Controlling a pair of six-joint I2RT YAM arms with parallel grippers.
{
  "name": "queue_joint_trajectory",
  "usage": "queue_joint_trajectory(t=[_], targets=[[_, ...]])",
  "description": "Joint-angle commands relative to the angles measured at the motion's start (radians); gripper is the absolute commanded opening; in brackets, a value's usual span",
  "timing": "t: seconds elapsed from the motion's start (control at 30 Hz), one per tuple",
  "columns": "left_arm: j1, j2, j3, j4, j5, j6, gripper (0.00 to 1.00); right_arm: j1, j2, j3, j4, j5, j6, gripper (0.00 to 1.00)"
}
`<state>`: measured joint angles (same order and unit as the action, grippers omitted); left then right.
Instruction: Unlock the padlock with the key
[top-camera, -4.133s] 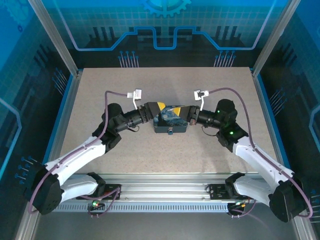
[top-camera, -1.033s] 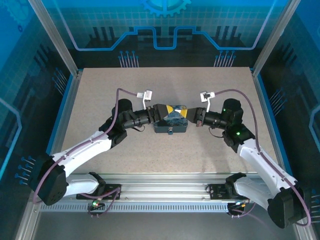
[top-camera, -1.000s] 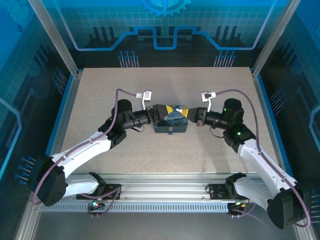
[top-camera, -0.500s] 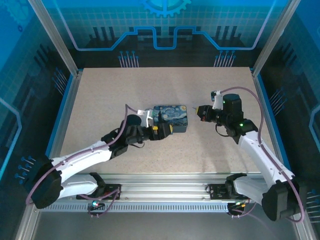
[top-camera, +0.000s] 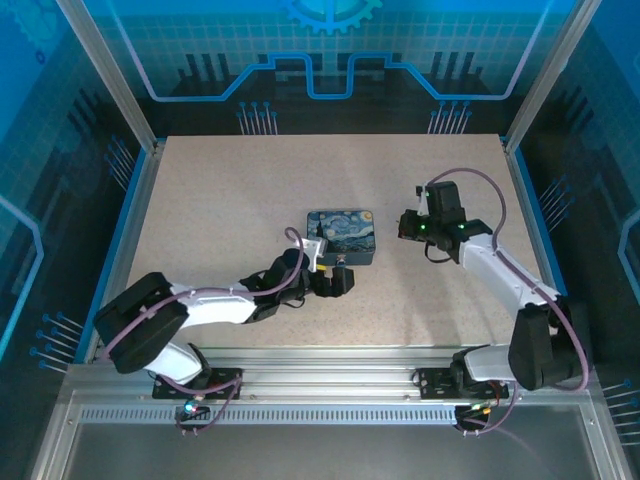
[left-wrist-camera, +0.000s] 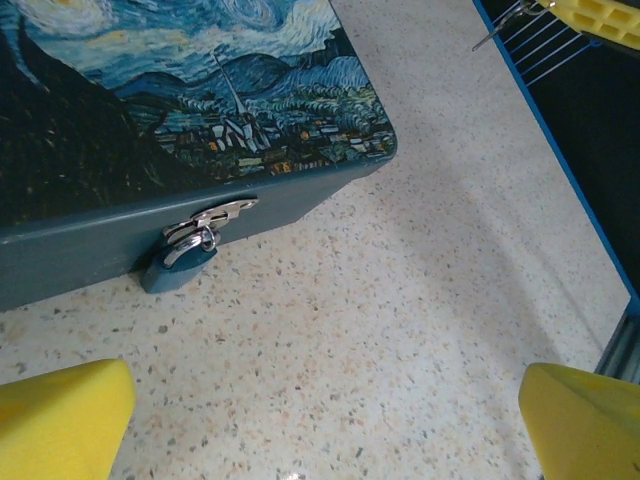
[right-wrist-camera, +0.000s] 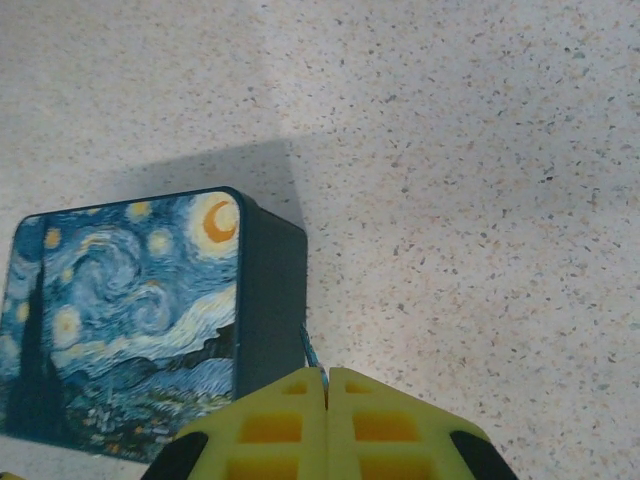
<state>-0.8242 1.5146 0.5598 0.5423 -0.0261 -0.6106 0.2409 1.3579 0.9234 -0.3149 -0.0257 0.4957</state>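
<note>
The padlock (left-wrist-camera: 180, 268) hangs off-center in front of my open left gripper, so my right gripper should steady the box's side (right-wrist-camera: 272, 305) while my left gripper moves around the padlock.
The padlock (left-wrist-camera: 180, 265), small and blue-grey, hangs from a metal hasp (left-wrist-camera: 212, 214) on the front wall of the night-sky painted box (top-camera: 341, 236). My left gripper (left-wrist-camera: 320, 445) is open just in front of that wall, and its yellow fingers (left-wrist-camera: 60, 420) are spread wide over bare table. My right gripper (right-wrist-camera: 326, 376) is shut on the key (right-wrist-camera: 311, 350), a thin bluish sliver poking out from between the pads. It hovers beside the box's right side wall (right-wrist-camera: 270, 300). In the top view the right gripper (top-camera: 407, 226) sits right of the box.
The speckled table (top-camera: 230, 190) spreads wide around the box. A blue rail and metal frame (left-wrist-camera: 560, 150) edge the table at the right of the left wrist view. Both arm bases sit on the near rail (top-camera: 330, 385).
Both grippers have parted after meeting above the box. The left gripper swung round to the front of the box and dropped low. The right gripper drew back to the right.
</note>
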Motion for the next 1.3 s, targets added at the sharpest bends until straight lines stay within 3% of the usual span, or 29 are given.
queue_joint_trajectory(t=[0.0,0.33,0.7,1.03,1.27], targets=[[-0.005,0.046,-0.001,0.118,-0.031,0.057,0.99,0.018,0.052,0.042,0.032,0.032,-0.010,0.00],[0.084,0.068,0.010,0.134,-0.036,0.096,0.99,0.082,0.199,0.095,0.054,0.055,-0.006,0.00],[0.085,0.130,-0.024,0.205,0.051,0.063,0.99,0.138,0.304,0.158,0.045,0.093,-0.009,0.00],[0.014,0.301,-0.044,0.458,-0.119,0.116,0.99,0.155,0.325,0.164,0.053,0.101,-0.009,0.00],[0.001,0.389,-0.023,0.572,-0.133,0.158,0.99,0.167,0.330,0.167,0.060,0.095,-0.018,0.00]])
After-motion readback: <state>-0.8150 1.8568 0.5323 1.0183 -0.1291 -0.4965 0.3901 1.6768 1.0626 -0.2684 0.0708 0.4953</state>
